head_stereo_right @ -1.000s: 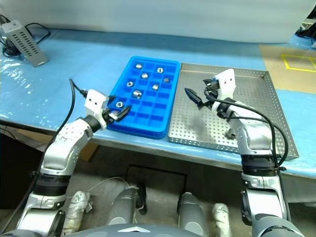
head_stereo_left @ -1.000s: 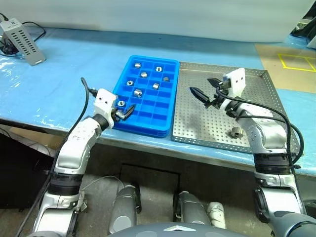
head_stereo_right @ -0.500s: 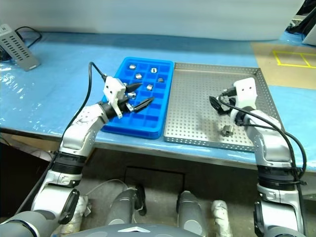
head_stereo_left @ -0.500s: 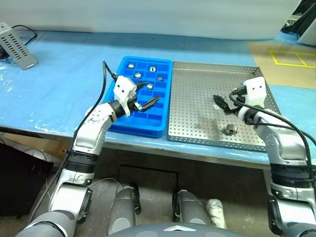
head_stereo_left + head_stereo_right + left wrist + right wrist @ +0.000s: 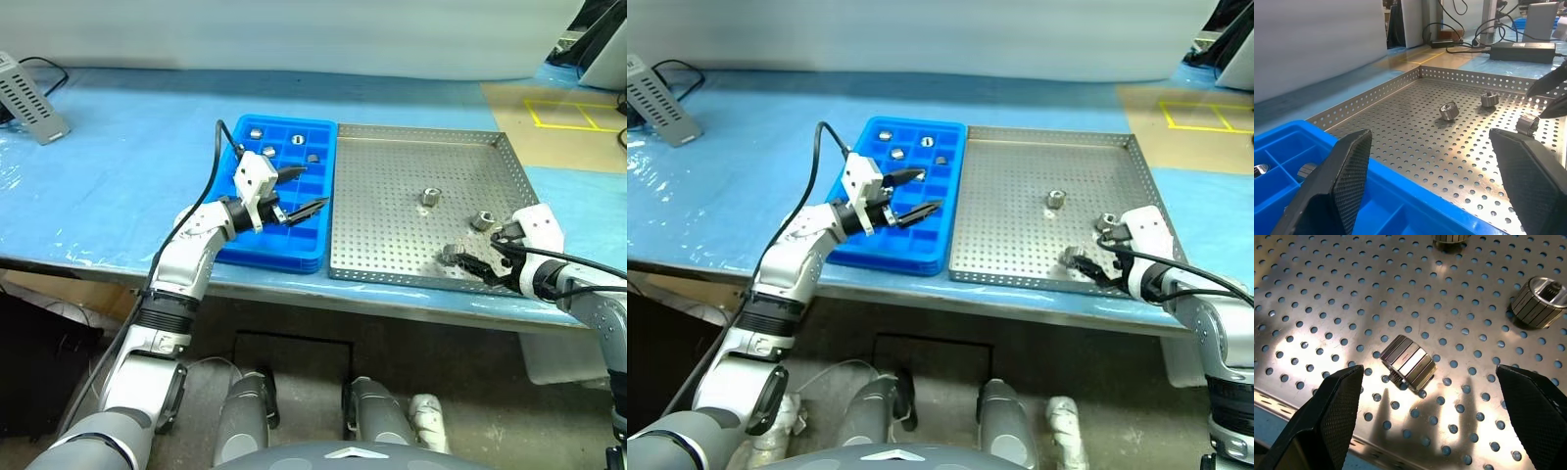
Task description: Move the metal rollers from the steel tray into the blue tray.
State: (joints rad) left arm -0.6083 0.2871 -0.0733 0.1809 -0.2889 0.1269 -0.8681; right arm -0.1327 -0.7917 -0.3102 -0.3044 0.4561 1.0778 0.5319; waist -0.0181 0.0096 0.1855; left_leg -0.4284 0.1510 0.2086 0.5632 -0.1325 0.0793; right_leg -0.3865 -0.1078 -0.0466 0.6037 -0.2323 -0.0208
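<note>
The robot's left gripper is hanging over the blue tray's compartments (image 5: 299, 189), so it should move away while the robot's right gripper picks up the near-rim roller (image 5: 452, 253) and brings it in.
The blue tray (image 5: 257, 235) lies left of the steel tray (image 5: 392, 166) and holds several metal rollers (image 5: 266, 150) in its far compartments. My left gripper (image 5: 309, 188) hovers open and empty over the blue tray's right side, pointing at the steel tray. Three rollers lie on the perforated floor: one in the middle (image 5: 429, 197), one to the right (image 5: 481, 221) and one by the near rim (image 5: 1408, 363). My right gripper (image 5: 477, 257) is open, low over the near right corner, its fingers (image 5: 1327, 416) either side of the near-rim roller and apart from it.
A grey vented box (image 5: 29, 98) stands at the far left on the blue table cover. Yellow floor tape (image 5: 563, 116) marks the far right. The table's front edge runs just below both trays.
The head view has shifted. My right gripper has dropped and moved back toward the steel tray's near right corner. My left gripper has swung right over the blue tray. Both stayed open.
</note>
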